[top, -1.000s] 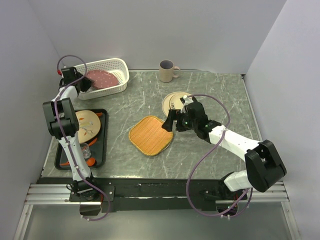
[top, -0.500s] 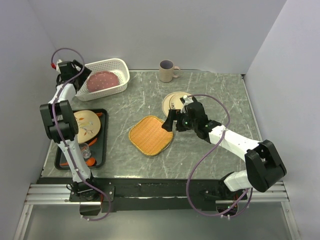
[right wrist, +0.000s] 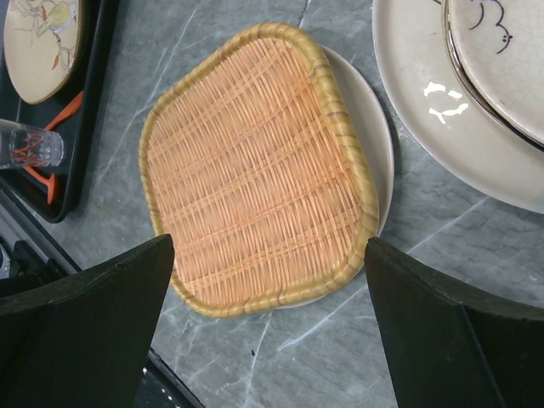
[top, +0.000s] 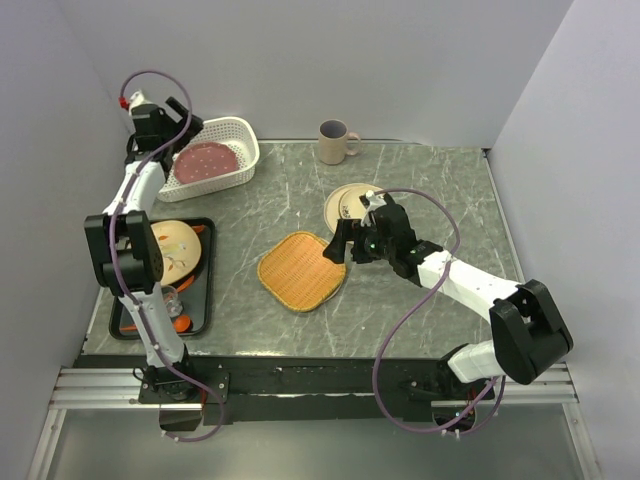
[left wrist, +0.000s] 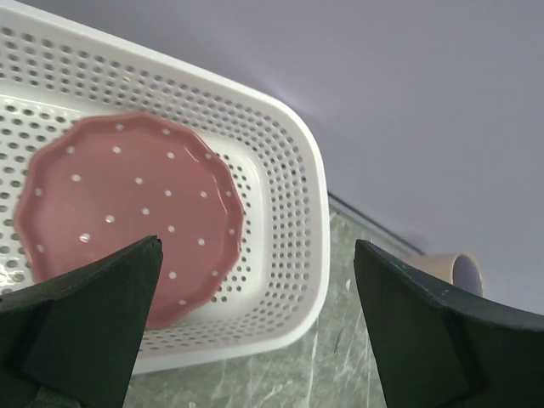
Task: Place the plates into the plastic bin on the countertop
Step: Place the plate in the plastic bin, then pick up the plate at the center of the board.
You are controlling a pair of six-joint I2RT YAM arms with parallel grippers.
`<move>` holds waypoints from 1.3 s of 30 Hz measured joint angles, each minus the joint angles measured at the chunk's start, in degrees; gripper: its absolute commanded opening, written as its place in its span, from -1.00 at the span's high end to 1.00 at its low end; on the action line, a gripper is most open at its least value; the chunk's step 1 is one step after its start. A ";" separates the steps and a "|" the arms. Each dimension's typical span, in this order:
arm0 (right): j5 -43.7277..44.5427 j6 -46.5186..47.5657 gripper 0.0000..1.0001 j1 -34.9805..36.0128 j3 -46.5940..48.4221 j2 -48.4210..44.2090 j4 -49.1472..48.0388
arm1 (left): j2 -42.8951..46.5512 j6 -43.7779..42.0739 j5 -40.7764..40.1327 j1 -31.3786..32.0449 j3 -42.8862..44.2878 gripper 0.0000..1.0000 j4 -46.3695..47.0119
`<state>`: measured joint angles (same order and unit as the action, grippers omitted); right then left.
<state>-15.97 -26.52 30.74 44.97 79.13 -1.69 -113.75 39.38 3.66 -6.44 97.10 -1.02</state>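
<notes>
My right gripper has the woven plate's broad side (top: 299, 271) across its open fingers, so it should pinch the plate's nearer rim (top: 341, 274) while my left gripper goes to the plate's opposite rim.
A pink plate with white dots (top: 205, 160) (left wrist: 127, 212) lies flat in the white plastic bin (top: 238, 131) (left wrist: 289, 212) at the back left of the countertop (top: 430, 180). My left gripper (top: 172, 128) (left wrist: 255, 331) hangs open above the bin's left end, holding nothing. The right gripper (top: 345, 240) (right wrist: 268, 323) is open over the near right edge of a woven tan-orange plate (top: 302, 271) (right wrist: 255, 170), which rests on a pale plate (right wrist: 381, 144). Two stacked cream plates (top: 350, 207) (right wrist: 442, 127) lie behind it. Another plate (top: 172, 250) (right wrist: 42, 42) sits on the tray.
A black tray (top: 205, 290) at the left front holds a small glass (top: 172, 298) (right wrist: 30, 144) and orange utensils (right wrist: 64, 110). A beige mug (top: 335, 142) (left wrist: 459, 270) stands at the back, right of the bin. Walls close in the left, back and right.
My left gripper has opened, let the pink plate go into the bin, then risen and drawn back. The right arm has not moved.
</notes>
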 measured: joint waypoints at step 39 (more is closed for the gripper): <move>-0.22 -3.87 -0.94 0.00 -5.22 -0.90 0.44 | 40.94 -2.69 14.45 13.68 -51.87 -0.99 3.37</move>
<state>-16.19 -30.39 30.74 39.75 78.24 -1.26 -72.82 36.69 18.11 7.25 45.23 2.35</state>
